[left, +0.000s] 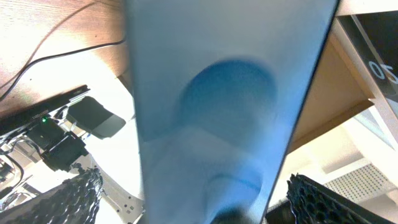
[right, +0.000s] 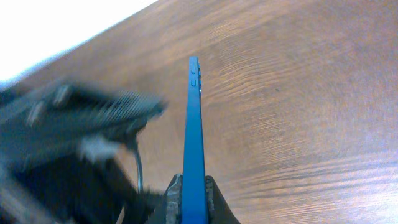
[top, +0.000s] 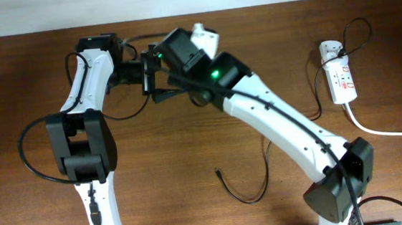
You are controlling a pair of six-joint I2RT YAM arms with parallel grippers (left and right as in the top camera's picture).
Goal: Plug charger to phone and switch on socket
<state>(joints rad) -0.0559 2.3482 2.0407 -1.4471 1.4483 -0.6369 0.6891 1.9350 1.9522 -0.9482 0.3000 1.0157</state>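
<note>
The phone (right: 194, 134) is in my right gripper, which is on the charger cable's side, so next my left gripper takes the phone before my right gripper picks up the cable (top: 219, 173).
The phone (right: 194, 124) stands edge-on in my right gripper (right: 194, 190), which is shut on its blue edge above the wooden table. In the left wrist view the phone (left: 217, 93) fills the frame, blurred blue. My left gripper (left: 189, 199) is open, with one finger on each side of the phone and a gap at both. In the overhead view the two grippers meet at the back middle (top: 159, 76) and the phone is hidden between them. The charger cable (top: 247, 191) lies looped on the table with its tip (top: 219, 172) free. The socket (top: 341, 80) lies at the back right.
A white adapter (top: 329, 48) sits in the socket's far end. The thick white cord (top: 389, 131) runs off to the right edge. The right arm (top: 281, 128) stretches diagonally across the table over the black cable. The left arm (top: 85, 100) stands at the left.
</note>
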